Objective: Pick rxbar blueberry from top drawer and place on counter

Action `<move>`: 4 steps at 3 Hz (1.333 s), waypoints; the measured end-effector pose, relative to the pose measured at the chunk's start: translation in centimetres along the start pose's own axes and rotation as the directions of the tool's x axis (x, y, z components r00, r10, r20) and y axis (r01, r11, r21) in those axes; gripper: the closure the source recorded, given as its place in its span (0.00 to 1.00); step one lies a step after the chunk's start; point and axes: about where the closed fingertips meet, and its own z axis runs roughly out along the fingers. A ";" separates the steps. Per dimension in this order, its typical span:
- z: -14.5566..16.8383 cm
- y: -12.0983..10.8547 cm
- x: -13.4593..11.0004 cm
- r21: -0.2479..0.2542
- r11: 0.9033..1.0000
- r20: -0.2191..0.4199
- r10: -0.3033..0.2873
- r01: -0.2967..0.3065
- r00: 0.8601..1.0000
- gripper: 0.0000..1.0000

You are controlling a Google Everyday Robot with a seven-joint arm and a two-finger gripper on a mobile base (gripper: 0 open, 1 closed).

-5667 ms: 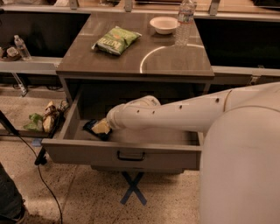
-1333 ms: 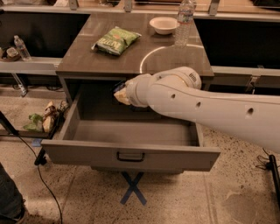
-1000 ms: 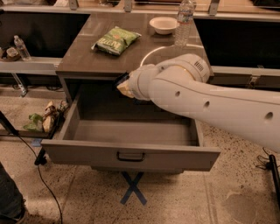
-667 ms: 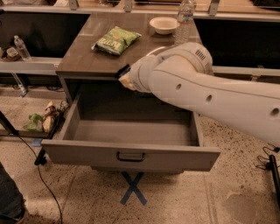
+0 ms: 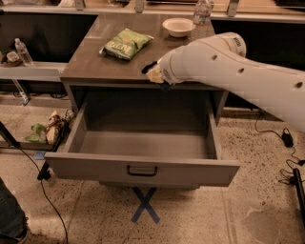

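The robot's gripper should raise the rxbar blueberry higher and farther in over the counter (image 5: 158,45) before putting it down, because the rxbar blueberry's lower end hangs at the counter's front edge.
My gripper (image 5: 155,75) hangs just above the front edge of the counter (image 5: 93,62), at the end of my white arm (image 5: 228,64), which reaches in from the right. It is shut on a small dark flat piece, the rxbar blueberry (image 5: 148,67), whose ends stick out above and below the fingers. The bar is held in the air, a little over the counter top. The top drawer (image 5: 143,170) is pulled fully out below, and its grey inside shows nothing in it.
A green chip bag (image 5: 126,43) lies at the counter's back left. A white bowl (image 5: 177,26) and a water bottle (image 5: 202,13) stand at the back. A bottle (image 5: 22,51) stands on the left shelf. Wrappers (image 5: 50,127) and a blue tape cross (image 5: 144,204) lie on the floor.
My gripper has come up out of the drawer with the bar and moved back and up to the counter's front edge. The drawer stays open.
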 end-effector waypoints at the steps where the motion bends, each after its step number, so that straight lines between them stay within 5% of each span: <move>1: 5.1 -3.2 3.5 -0.108 0.994 -0.066 0.018 -0.025 0.998 1.00; 3: 4.7 -3.3 3.1 -0.108 0.994 -0.066 0.018 -0.025 0.998 1.00; 4: 2.7 -5.6 -4.8 -0.028 0.995 0.003 -0.100 0.100 0.995 1.00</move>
